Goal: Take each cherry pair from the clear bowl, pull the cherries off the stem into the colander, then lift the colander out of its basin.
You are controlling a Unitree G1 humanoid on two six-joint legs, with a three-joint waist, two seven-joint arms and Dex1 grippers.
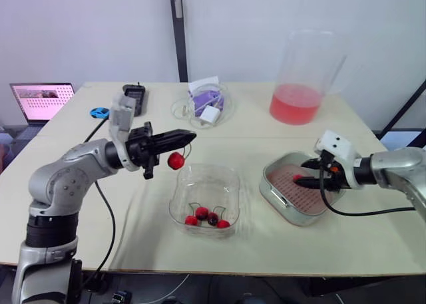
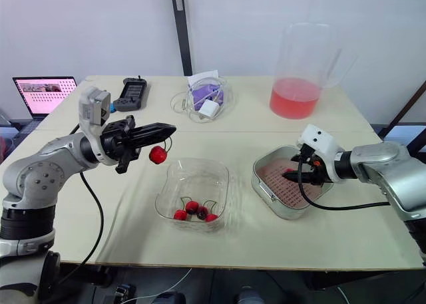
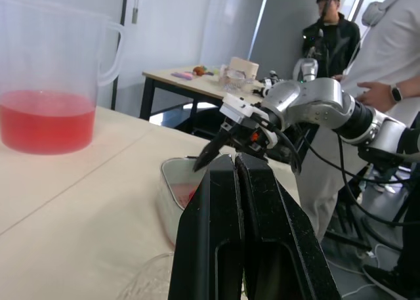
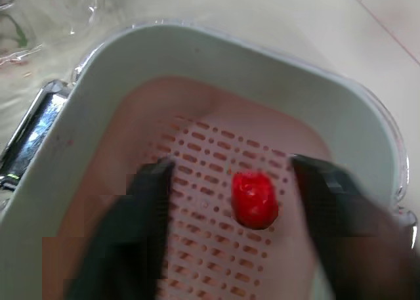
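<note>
I expect the red cherry to come off and leave its piece of stem behind when I pull, because a piece of the stem already hangs empty.
My left gripper is shut on a stem, and a red cherry hangs from it above the far left rim of the clear bowl. Several more cherries with stems lie in the bowl's near part. To the right, the pink colander sits inside its pale basin. My right gripper is low over the colander and open. One loose cherry lies on the colander's perforated floor between the fingers, touching neither.
A clear pitcher with red liquid stands at the back right. A coil of white cable with a charger, a purple object, a black device and an open laptop are at the back left. People stand beyond the table.
</note>
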